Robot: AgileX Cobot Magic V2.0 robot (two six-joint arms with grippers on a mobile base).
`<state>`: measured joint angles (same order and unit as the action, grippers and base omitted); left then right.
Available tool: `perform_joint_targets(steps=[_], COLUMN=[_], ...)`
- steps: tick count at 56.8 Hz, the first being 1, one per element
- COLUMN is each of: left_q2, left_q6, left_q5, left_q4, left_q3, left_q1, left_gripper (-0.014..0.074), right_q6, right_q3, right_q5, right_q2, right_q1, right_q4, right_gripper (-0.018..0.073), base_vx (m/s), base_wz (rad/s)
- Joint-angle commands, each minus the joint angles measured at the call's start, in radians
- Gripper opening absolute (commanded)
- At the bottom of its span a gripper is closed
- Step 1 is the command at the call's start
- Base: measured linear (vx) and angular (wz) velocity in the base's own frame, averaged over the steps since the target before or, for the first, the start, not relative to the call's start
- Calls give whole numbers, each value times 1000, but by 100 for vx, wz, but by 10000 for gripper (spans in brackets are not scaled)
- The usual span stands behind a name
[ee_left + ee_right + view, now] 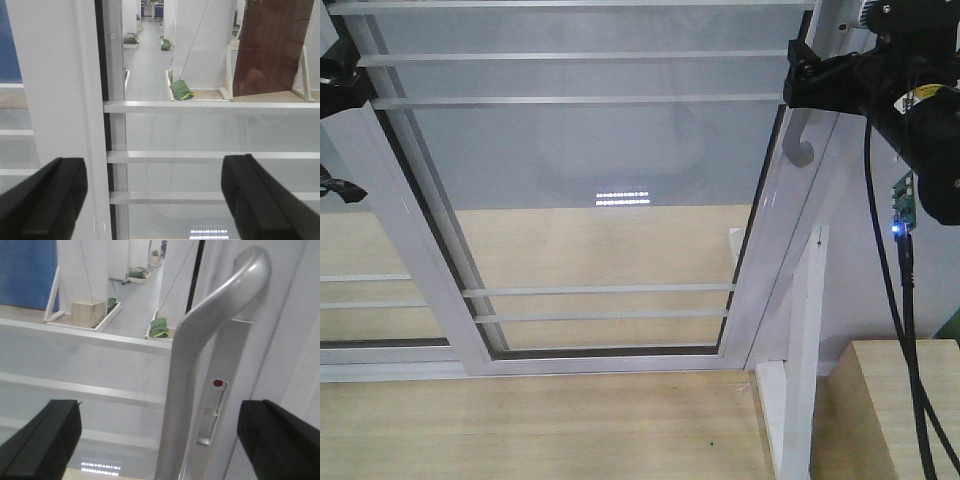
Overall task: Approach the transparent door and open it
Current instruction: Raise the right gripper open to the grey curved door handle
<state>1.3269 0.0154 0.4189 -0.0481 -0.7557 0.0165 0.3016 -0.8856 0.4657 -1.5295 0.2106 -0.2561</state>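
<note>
My gripper will make the transparent door [600, 180] slide sideways across the handle-less glass panel when it pulls the door's handle, because a bottom bar [390, 371] runs on under that panel.
The transparent door [580, 150] fills the front view, a glass panel in a white frame crossed by thin white bars. Its curved grey handle [803, 140] is on the right stile. My right gripper [812, 85] is still short of that handle. In the right wrist view the handle [200, 365] stands beyond the black fingers [40, 440] of my open right gripper [160, 440], with nothing clamped. My left gripper [340, 85] is at the left edge. It stands open [155, 200] in front of the glass and a white stile [60, 100].
A small latch with a red dot [212, 410] sits beside the handle. A bare white jamb post [805, 350] and a wooden box [910, 400] stand at the lower right. Black cables [905, 300] hang from the right arm. A handle-less glass panel [370, 290] is on the left.
</note>
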Motion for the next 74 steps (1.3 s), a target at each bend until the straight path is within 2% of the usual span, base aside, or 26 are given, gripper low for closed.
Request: perform_joint_targets(steps=[1,17,31,64,74], left_q2=[-25,-25,-25,-25,-25], left_q6=[-6,-6,-6,-6,-6], left_q5=[89,90,89,61,50], left_q4=[-10,-10,-10,-10,-10], left_q3=[-34,-34,-34,-34,-34], left_q1=[5,5,5,5,5], left_gripper=[649,589,585,585,585], right_q6=[25,27,26,60,40], right_q3=[-37,-37,-38,-243,-248], right_q5=[125,203,290,251,242], right_q2=[9,-80,-142,-266,-280], right_q1=[-4,-4,-4,-5,-42], right_q4=[-59,-64,-65,-74,-85], right_gripper=[693,624,582,582,582], base_vx=[0,0,0,0,0], base_wz=[0,0,0,0,0])
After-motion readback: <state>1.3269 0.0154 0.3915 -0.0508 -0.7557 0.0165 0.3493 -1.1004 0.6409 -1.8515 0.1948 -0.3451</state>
